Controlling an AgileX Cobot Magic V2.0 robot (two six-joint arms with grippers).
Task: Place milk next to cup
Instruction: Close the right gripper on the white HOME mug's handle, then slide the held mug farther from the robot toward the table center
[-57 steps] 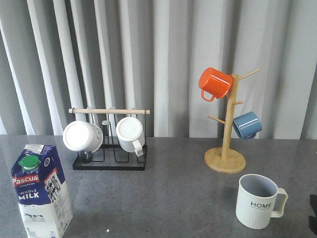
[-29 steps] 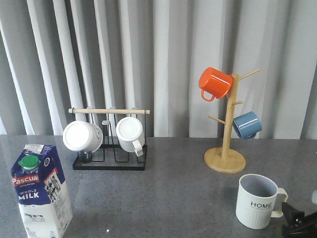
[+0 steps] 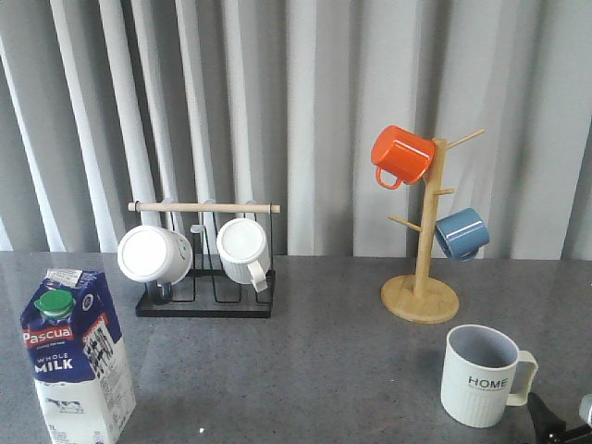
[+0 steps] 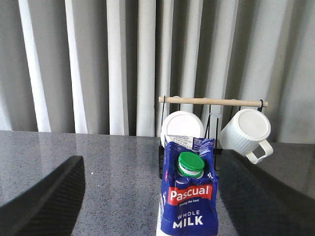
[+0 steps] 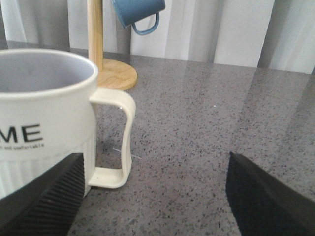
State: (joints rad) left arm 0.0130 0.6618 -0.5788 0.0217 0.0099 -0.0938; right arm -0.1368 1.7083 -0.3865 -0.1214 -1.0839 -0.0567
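Note:
I should continue to move my right gripper in, with the cup's handle (image 3: 524, 378) facing its open fingers, until they straddle the handle's upright bar (image 5: 126, 146), then close them.
The milk (image 3: 77, 356), a blue and white Pascual carton with a green cap, stands upright at the front left of the grey table. In the left wrist view the milk (image 4: 189, 199) stands between the wide-open fingers of my left gripper (image 4: 153, 199), nearer one finger and untouched. The cup (image 3: 481, 375), off-white with "HOME" lettering, stands at the front right. My right gripper (image 3: 558, 428) shows only at the bottom right corner, just right of the cup's handle. In the right wrist view it (image 5: 155, 196) is open and empty, with the cup (image 5: 44, 118) beside one finger.
A black wire rack (image 3: 205, 305) with a wooden rod holds two plain white mugs at the back left. A wooden mug tree (image 3: 421, 296) at the back right carries an orange mug (image 3: 402, 155) and a blue mug (image 3: 461, 233). Grey curtains hang behind.
My right gripper came in from the right edge beside the cup's handle, then dropped lower in the front view. The milk and the cup have not moved.

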